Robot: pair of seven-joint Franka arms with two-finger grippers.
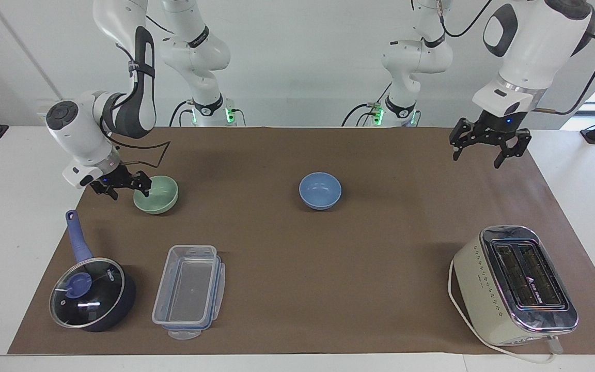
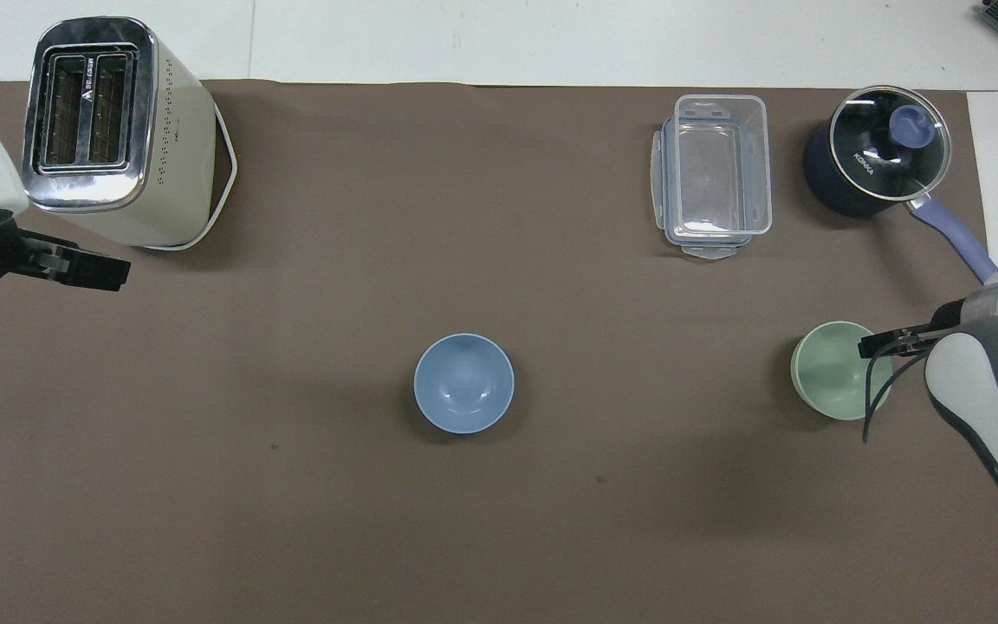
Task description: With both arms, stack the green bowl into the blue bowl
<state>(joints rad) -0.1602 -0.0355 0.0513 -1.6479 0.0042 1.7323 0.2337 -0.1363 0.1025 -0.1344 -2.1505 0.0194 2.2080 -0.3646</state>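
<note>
I expect the green bowl will nest inside the blue bowl and hide the blue rim when I lower it in, because both round rims look equally wide.
The pale green bowl stands upright on the brown mat toward the right arm's end of the table. My right gripper is low and open at that bowl's rim, one fingertip over the rim and the other outside it. I cannot tell whether it touches. The light blue bowl sits upright and empty near the middle of the mat, with nothing around it. My left gripper hangs open and empty, raised over the mat toward the left arm's end of the table, well apart from the blue bowl.
A cream toaster stands farther from the robots at the left arm's end. A clear plastic container and a dark blue lidded saucepan sit farther out than the green bowl.
</note>
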